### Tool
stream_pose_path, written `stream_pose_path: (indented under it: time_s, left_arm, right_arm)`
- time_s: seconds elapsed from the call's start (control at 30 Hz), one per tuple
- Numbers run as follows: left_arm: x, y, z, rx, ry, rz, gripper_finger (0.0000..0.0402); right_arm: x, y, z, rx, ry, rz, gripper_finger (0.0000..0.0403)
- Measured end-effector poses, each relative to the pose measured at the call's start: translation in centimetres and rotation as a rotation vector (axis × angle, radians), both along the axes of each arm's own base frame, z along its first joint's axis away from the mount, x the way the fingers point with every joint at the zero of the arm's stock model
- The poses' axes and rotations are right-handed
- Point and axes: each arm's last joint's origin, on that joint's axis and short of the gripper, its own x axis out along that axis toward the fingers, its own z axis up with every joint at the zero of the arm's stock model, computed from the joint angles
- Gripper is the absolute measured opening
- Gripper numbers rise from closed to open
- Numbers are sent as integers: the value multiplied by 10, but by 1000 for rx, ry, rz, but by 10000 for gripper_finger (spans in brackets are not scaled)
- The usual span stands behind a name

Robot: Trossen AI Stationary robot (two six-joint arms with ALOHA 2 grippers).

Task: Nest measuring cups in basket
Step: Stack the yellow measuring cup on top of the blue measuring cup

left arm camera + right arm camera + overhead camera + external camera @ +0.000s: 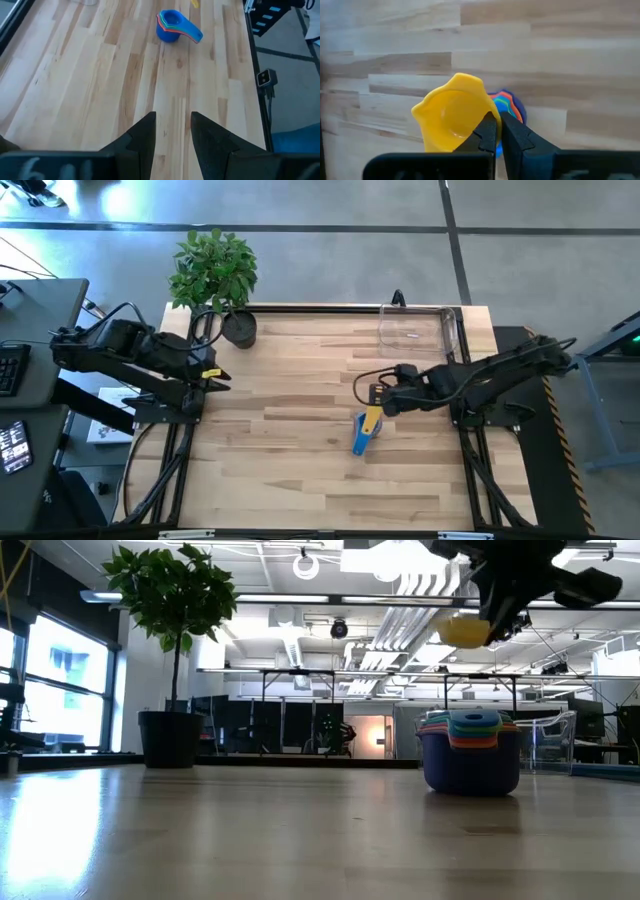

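Observation:
The yellow cup [371, 420] hangs bowl up with its handle along the stack's handles. My right gripper should keep lowering it until its bowl rests inside the stack [470, 727].
My right gripper [383, 406] hangs over the middle of the table, shut on the yellow measuring cup [451, 118], which shows high in the low view [463, 630]. Right under it the other cups stand nested in one stack [360, 440], blue outermost [470, 752], bottom on the table, handles toward the near edge. The clear basket [414, 330] stands at the far edge, right of centre, apart from the stack. My left gripper [172, 134] waits open at the table's left edge [214, 376]. My right gripper pinches the yellow cup at the edge of its bowl [482, 112] between its two shut fingers [487, 131], coming from above and from the table's right. The fingers cover the spot itself. The cup is lifted clear, well above the nested stack [511, 106].
A black round pot with a green plant [238, 328] stands at the far left of the table. The wooden top [300, 470] lies bare near and left of the stack. A desk with a keyboard [10, 370] stands beyond the left edge.

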Motion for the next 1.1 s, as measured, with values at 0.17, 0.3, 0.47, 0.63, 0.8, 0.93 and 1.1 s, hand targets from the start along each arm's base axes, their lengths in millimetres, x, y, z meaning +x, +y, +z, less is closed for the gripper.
stream_pose_path:
  time_s: [0.17, 0.3, 0.47, 0.63, 0.8, 0.93, 1.1]
  left_arm:
    - [-3, 1, 5, 2, -67, -13, 113]
    - [-8, 2, 8, 11, -105, -24, 113]
    - [-15, 4, 11, 11, -143, -20, 113]
    - [-18, 5, -6, 2, -208, -4, 113]
    - [-18, 3, -33, -57, -317, -45, 113]
    - [-21, 3, -53, -75, -365, -60, 113]
    - [-27, 4, -77, -82, -409, -59, 113]
  right_arm:
    - [0, 11, -14, 76, -5, -30, 0]
    - [1, 18, -21, 112, -33, -63, 0]
    - [-1, 23, -30, 156, -45, -103, 0]
    - [4, 23, -37, 171, -10, -98, 0]
    - [15, 24, -48, 198, 23, -75, 0]
    - [20, 24, -54, 204, 26, -80, 0]
    - [22, 21, -56, 215, 36, -91, 0]
